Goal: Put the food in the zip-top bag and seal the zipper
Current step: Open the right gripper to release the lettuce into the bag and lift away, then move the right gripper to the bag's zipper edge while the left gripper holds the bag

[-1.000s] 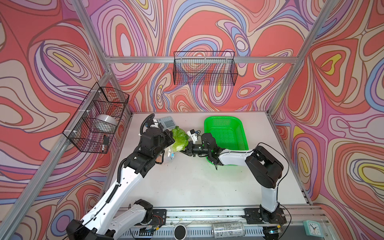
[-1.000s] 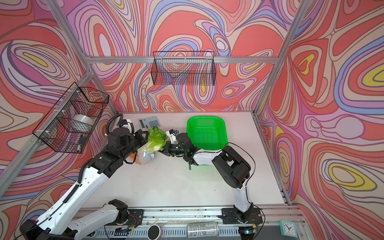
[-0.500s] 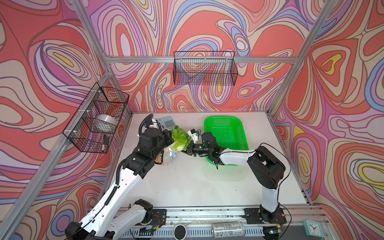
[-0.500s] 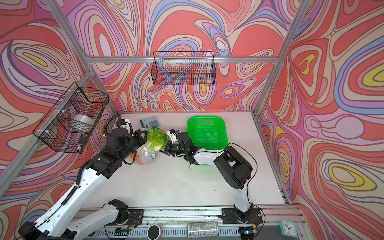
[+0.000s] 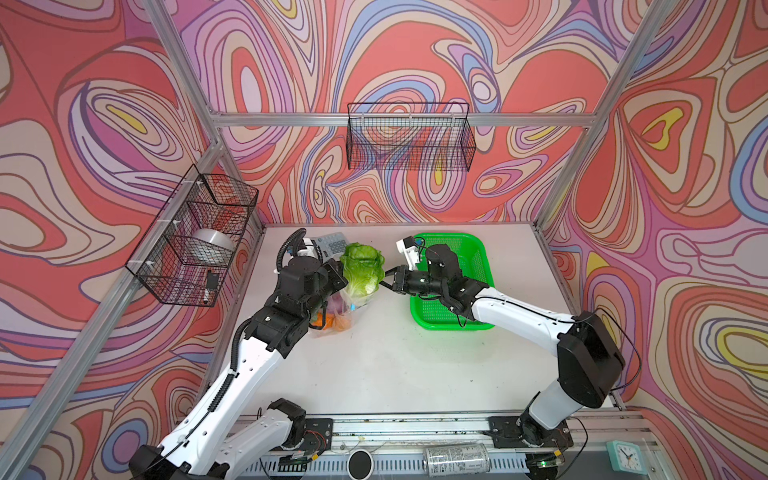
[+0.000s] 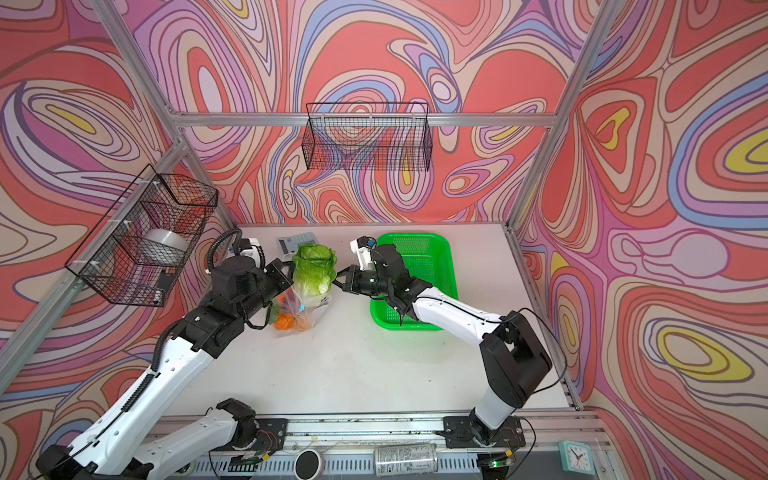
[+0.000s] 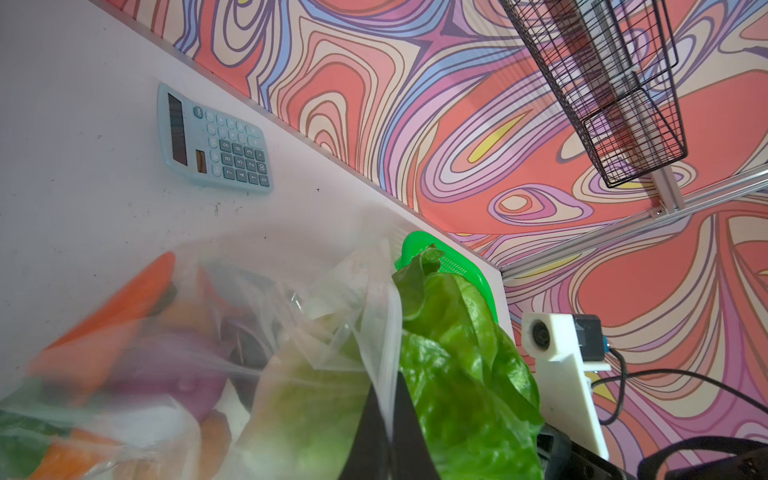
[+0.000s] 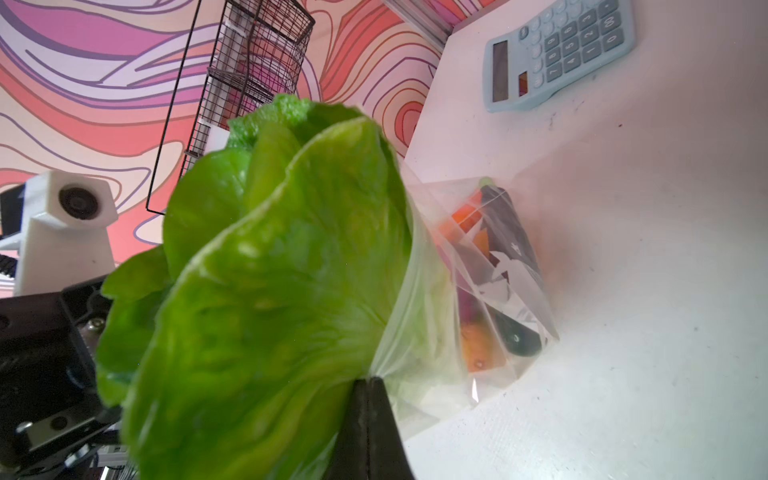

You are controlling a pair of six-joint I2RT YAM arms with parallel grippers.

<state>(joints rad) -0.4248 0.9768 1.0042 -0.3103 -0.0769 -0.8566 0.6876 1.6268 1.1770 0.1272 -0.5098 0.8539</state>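
I should pull the bag's rim back toward the green basket [image 5: 473, 257] with my right gripper to settle the cabbage inside, because the cabbage stands half out [image 5: 362, 265] of the bag's opening.
The clear zip-top bag [image 5: 337, 318] [image 6: 300, 314] hangs between both grippers above the table's back left. Pale-green cabbage [image 5: 362, 270] [image 6: 314, 268] [image 8: 270, 270] stands half out of its open mouth. Lower in the bag lie a carrot [image 7: 120, 299], a purple onion [image 7: 174, 370], a dark eggplant [image 8: 505, 232] and an orange pumpkin [image 5: 328, 321]. My left gripper [image 5: 338, 277] [image 7: 388, 432] is shut on the bag's rim left of the cabbage. On the other side my right gripper [image 5: 384, 282] [image 8: 368, 386] is shut on the opposite rim. I cannot make out the zipper.
A green perforated basket [image 5: 478, 249] [image 6: 440, 249] sits right of the bag, under the right arm. A light-blue calculator [image 5: 330, 245] [image 7: 214, 141] lies behind the bag by the back wall. Wire baskets [image 5: 409, 137] [image 5: 195, 237] hang on the back and left walls.
The right gripper's jaws have shut on the bag's rim beside the cabbage. The right arm has risen and moved sideways; the left arm has barely shifted.
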